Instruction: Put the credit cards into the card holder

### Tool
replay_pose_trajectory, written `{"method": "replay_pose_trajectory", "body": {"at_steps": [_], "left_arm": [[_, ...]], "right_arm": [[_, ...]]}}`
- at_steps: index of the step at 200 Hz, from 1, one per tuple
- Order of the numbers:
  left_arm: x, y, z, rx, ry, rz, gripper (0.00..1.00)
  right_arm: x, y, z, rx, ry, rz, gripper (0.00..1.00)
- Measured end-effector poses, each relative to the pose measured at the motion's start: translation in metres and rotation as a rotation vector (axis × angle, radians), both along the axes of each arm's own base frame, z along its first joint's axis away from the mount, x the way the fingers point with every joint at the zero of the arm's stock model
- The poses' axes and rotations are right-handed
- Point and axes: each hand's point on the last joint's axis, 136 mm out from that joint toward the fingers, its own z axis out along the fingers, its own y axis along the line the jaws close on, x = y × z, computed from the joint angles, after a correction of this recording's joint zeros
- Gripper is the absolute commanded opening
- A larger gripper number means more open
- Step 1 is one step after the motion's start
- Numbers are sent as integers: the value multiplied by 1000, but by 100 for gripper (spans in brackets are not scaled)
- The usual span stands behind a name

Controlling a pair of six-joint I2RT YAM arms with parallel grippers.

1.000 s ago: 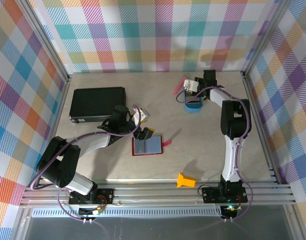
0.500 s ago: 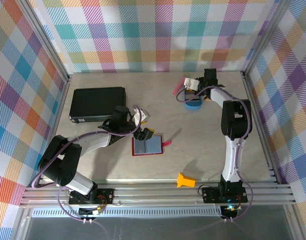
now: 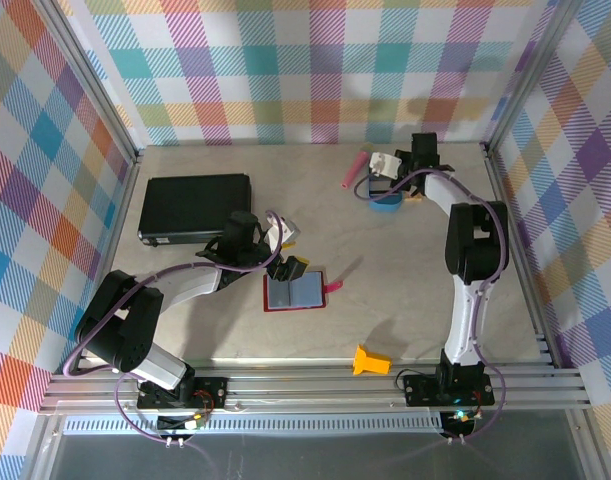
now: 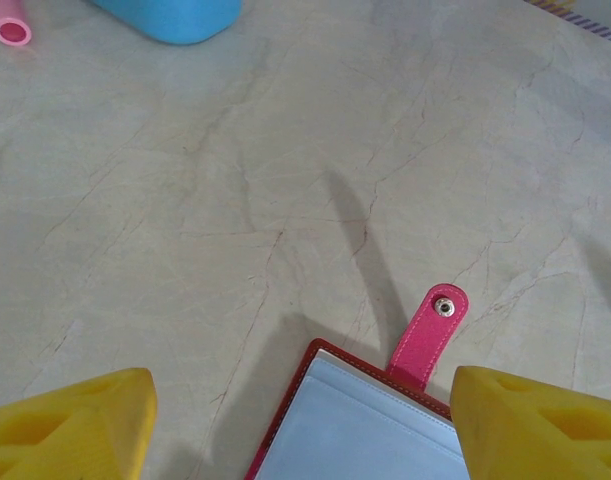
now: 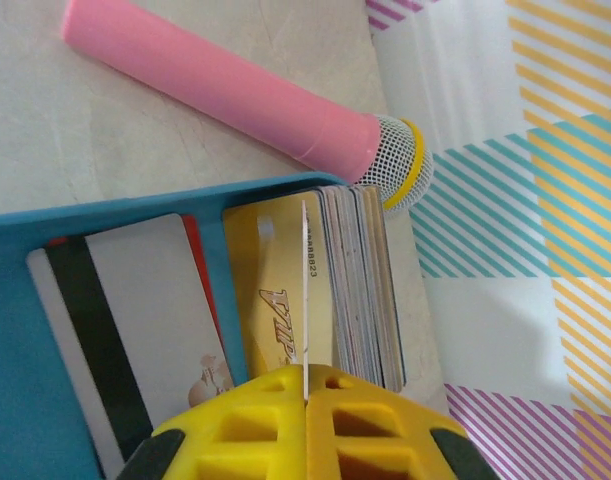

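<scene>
I should move my left gripper back to the edge (image 3: 265, 293) opposite the pink tab, because my left gripper is hovering over the card holder's back edge, close to the pockets (image 3: 303, 292) where the thin card has to go.
The card holder (image 3: 295, 291) lies open on the table, red with grey-blue pockets (image 4: 375, 430) and a pink snap tab (image 4: 431, 335). My left gripper (image 3: 289, 266) hovers over its back edge, open, with yellow fingertips (image 4: 70, 420) on either side and nothing between them. The credit cards stand in a blue tray (image 3: 387, 206) at the back right: a gold card (image 5: 270, 290), a stack (image 5: 365, 290) and a white striped card (image 5: 145, 320). My right gripper (image 5: 305, 372) is shut on one thin card (image 5: 305, 285) seen edge-on, lifted above the others.
A pink cylinder with a mesh end (image 5: 225, 90) lies just beyond the tray, near the back wall. A large black flat case (image 3: 195, 207) sits at the back left. A small yellow piece (image 3: 371, 360) rests near the front edge.
My right gripper has closed onto a card in the tray and risen slightly. The left arm and the card holder have not moved.
</scene>
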Motion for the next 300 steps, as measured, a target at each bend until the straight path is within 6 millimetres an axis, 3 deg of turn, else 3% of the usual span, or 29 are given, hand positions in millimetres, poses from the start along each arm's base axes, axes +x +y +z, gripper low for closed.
{"method": "replay_pose_trajectory", "body": {"at_steps": [39, 64, 82, 120, 134, 146, 174, 196, 231, 255, 300], "left_arm": [[0, 0, 3, -15, 13, 10, 77], [2, -2, 22, -70, 0, 38, 77], [8, 0, 45, -146, 9, 109, 77], [13, 11, 98, -378, 161, 309, 76], [9, 14, 110, -441, 251, 359, 76], [3, 18, 117, -481, 317, 388, 76], [-14, 34, 137, -587, 438, 445, 75], [-27, 57, 137, -657, 498, 505, 75], [-40, 75, 97, -629, 654, 586, 73], [-48, 77, 68, -601, 759, 610, 72], [-58, 76, 22, -538, 890, 641, 68]], "right_arm": [[-19, 5, 30, 81, 36, -16, 0], [-46, 9, 68, 217, 66, -80, 0], [-79, 12, 107, 382, 81, -156, 0], [-171, 29, 188, 879, 206, -289, 0], [-201, 39, 207, 1072, 311, -301, 0], [-224, 49, 212, 1214, 431, -313, 0], [-268, 80, 188, 1416, 771, -397, 0], [-296, 113, 164, 1440, 1019, -474, 0], [-334, 167, 137, 1380, 1240, -520, 0], [-349, 201, 101, 1291, 1319, -577, 0], [-361, 216, 24, 1195, 1334, -771, 0]]}}
